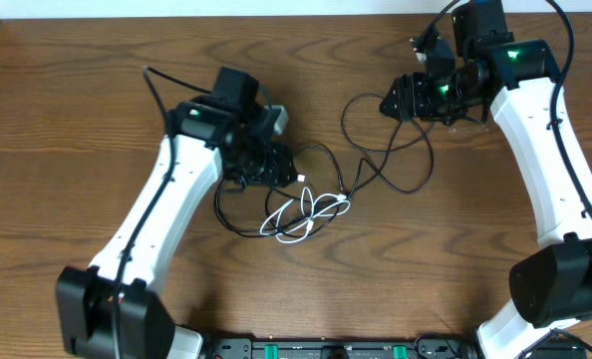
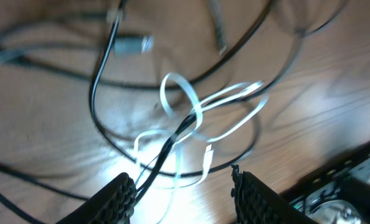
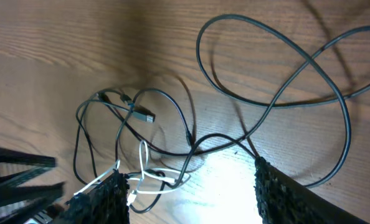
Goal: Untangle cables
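The white cable [image 2: 164,91] wraps [image 2: 191,121] around the black cables where they cross. It will go tight and stay caught on them when I pull it.
The cables lie tangled mid-table: a short white cable [image 1: 306,214] looped through long thin black cables [image 1: 219,211] that spread left and right. My left gripper [image 1: 288,168] hovers just above the left side of the knot. In the left wrist view it [image 2: 185,193] is open, with a black cable [image 2: 93,93] and the white cable [image 2: 247,87] running down beside its left finger [image 2: 119,196], ungripped. My right gripper [image 1: 388,102] is at the back right, over a wide black loop [image 3: 266,31]. In its wrist view it [image 3: 191,193] stands open above loops of black cable, the white cable [image 3: 141,155] near its left finger.
A small plug end [image 3: 146,116] lies loose in the tangle. A black equipment bar [image 1: 326,349] runs along the table's front edge. Both white arms reach in from the front corners, and a pale wall borders the far edge.
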